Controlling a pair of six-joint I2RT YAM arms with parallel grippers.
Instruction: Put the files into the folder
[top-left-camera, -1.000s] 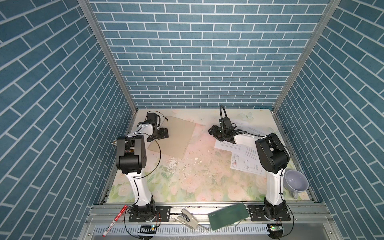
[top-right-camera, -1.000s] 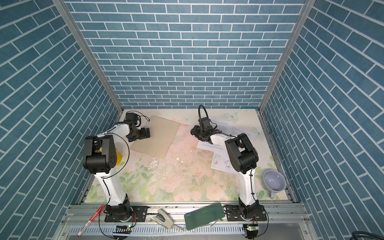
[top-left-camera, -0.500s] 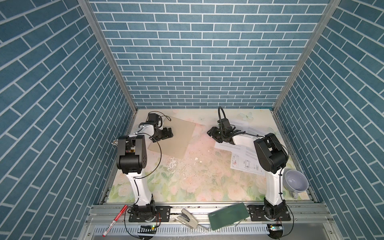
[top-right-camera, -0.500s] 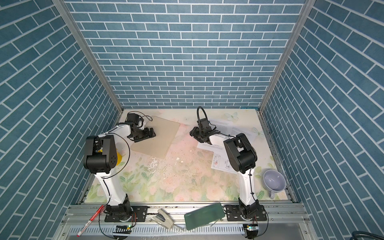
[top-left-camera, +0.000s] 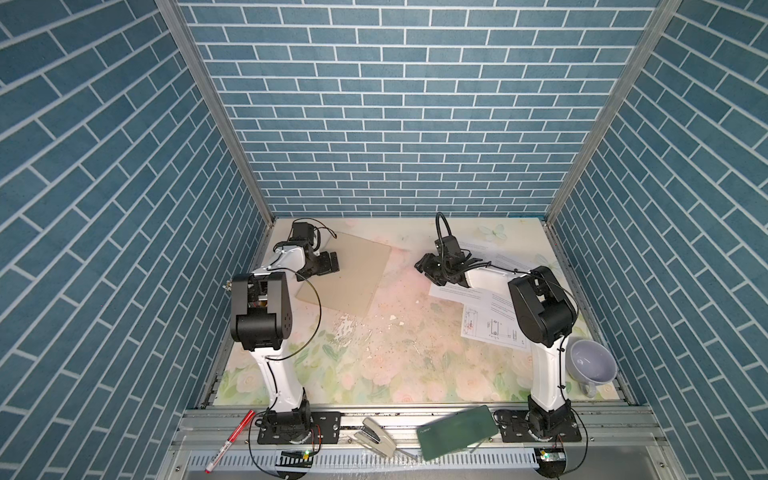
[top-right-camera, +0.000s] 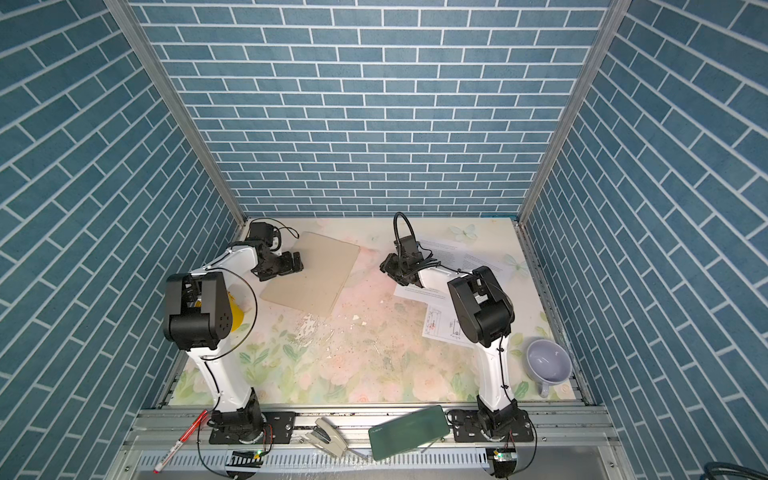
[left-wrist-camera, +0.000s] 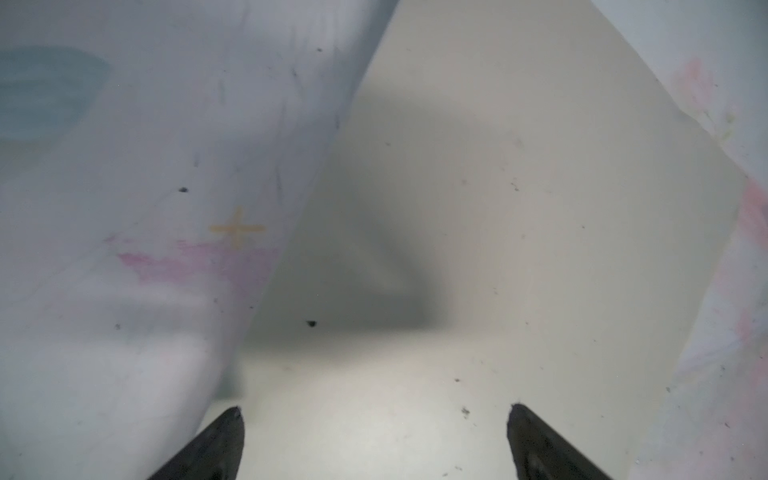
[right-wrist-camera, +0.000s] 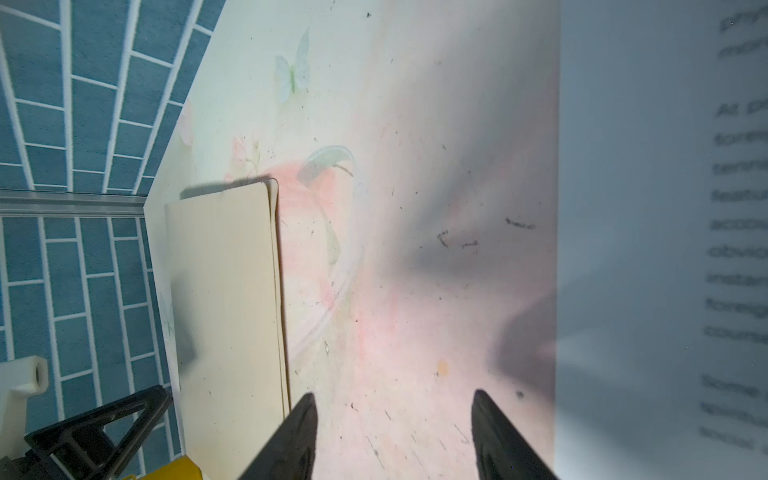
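Observation:
Next, my left gripper turns the folder (top-left-camera: 356, 276) straight and slides it next to the files, since the folder lies slanted and away from my right gripper.
The folder (top-left-camera: 351, 280) (top-right-camera: 313, 276) is a tan cardboard folder lying shut and flat at the back left of the mat. My left gripper (top-left-camera: 332, 262) (top-right-camera: 297, 262) hovers open over its left part; in the left wrist view the gripper (left-wrist-camera: 374, 415) has only the folder's surface (left-wrist-camera: 498, 208) between its fingers. The files lie at the back right: white text sheets (top-left-camera: 505, 259) (top-right-camera: 451, 249) and a sheet with line drawings (top-left-camera: 488, 328) (top-right-camera: 440, 328). My right gripper (top-left-camera: 424, 266) (right-wrist-camera: 392, 401) stands open and empty over bare mat, beside a text sheet's edge (right-wrist-camera: 644, 249).
A lilac cup (top-left-camera: 592, 365) stands at the front right. On the front rail lie a dark green case (top-left-camera: 457, 432), a stapler (top-left-camera: 374, 436) and a red pen (top-left-camera: 228, 446). A yellow object (top-right-camera: 235, 316) sits behind the left arm. White flakes (top-left-camera: 345, 332) dot the mat.
My left gripper has risen a little, still over the folder's left part. My right gripper has shifted a little to the left, off the sheets. Both stay open.

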